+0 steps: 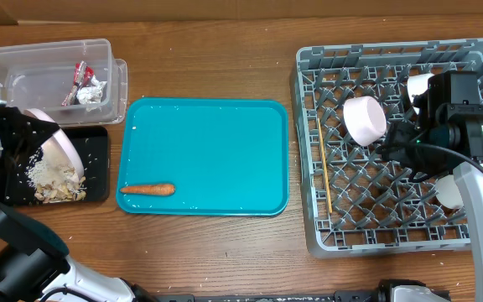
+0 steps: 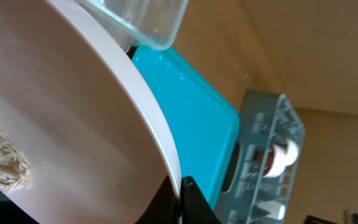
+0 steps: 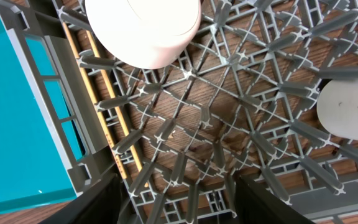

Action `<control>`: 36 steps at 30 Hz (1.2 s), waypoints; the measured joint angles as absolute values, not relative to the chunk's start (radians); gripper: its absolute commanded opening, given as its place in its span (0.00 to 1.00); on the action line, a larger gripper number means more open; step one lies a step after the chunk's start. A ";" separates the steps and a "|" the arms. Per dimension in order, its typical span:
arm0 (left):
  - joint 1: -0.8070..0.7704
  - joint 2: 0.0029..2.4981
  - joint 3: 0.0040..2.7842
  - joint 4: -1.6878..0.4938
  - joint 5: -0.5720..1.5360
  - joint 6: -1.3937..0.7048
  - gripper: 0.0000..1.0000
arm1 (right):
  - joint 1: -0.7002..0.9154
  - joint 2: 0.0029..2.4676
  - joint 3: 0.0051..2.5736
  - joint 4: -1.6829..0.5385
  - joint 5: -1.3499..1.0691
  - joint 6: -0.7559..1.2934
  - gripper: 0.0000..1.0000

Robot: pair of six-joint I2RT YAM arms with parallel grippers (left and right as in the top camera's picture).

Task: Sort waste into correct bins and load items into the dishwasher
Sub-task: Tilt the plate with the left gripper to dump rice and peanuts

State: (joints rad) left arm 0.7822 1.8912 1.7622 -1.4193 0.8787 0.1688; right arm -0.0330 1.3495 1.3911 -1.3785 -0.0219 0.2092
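Observation:
The rice is heaped on the black tray and the teal tray's middle is open, so my left gripper should move the white plate there next and let it go.
My left gripper is shut on the rim of a round white plate, tilted over the shallow black tray. White rice scraps lie heaped on that tray, and some cling to the plate in the left wrist view, where the jaws pinch its edge. The clear tub holds the red wrapper and foil ball. The orange carrot stick lies on the teal tray. My right gripper is open and empty above the grey rack.
In the rack sit a white bowl, also in the right wrist view, a small white cup, another white bowl and chopsticks along its left wall. Bare wood lies in front.

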 measured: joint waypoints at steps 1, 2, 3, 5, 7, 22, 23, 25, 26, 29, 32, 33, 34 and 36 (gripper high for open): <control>0.789 1.891 1.761 -1.416 0.898 0.168 0.04 | -0.033 1.349 1.391 -1.378 -0.022 0.209 0.61; 0.797 1.891 1.756 -1.410 0.919 0.169 0.04 | -0.033 1.349 1.391 -1.378 -0.022 0.209 0.61; 0.803 1.891 1.750 -1.404 0.936 0.169 0.04 | -0.033 1.349 1.391 -1.379 -0.022 0.209 0.61; 0.817 1.891 1.724 -1.387 0.974 0.169 0.04 | -0.033 1.349 1.391 -1.379 -0.022 0.209 0.61; 0.830 1.891 1.691 -1.374 1.003 0.170 0.04 | -0.033 1.349 1.391 -1.379 -0.022 0.209 0.61; 0.858 1.892 1.607 -1.373 1.180 0.242 0.04 | -0.033 1.349 1.391 -1.379 -0.022 0.209 0.61; 0.858 1.892 1.607 -1.373 1.185 0.247 0.04 | -0.033 1.349 1.391 -1.379 -0.022 0.209 0.61; 0.858 1.892 1.607 -1.374 1.193 0.252 0.04 | -0.033 1.349 1.391 -1.379 -0.022 0.209 0.61; 0.858 1.892 1.607 -1.378 1.195 0.256 0.04 | -0.033 1.349 1.391 -1.379 -0.022 0.209 0.61; 0.858 1.891 1.607 -1.400 1.197 0.268 0.04 | -0.033 1.349 1.391 -1.379 -0.022 0.209 0.61; 0.857 1.890 1.606 -1.428 1.197 0.277 0.04 | -0.033 1.349 1.391 -1.379 -0.022 0.209 0.61; 0.857 1.888 1.606 -1.432 1.196 0.281 0.04 | -0.033 1.349 1.391 -1.379 -0.022 0.209 0.61; 0.852 1.885 1.605 -1.433 1.195 0.285 0.04 | -0.033 1.349 1.391 -1.379 -0.022 0.209 0.61; 0.839 1.866 1.604 -1.433 1.183 0.289 0.04 | -0.033 1.349 1.391 -1.378 -0.022 0.209 0.61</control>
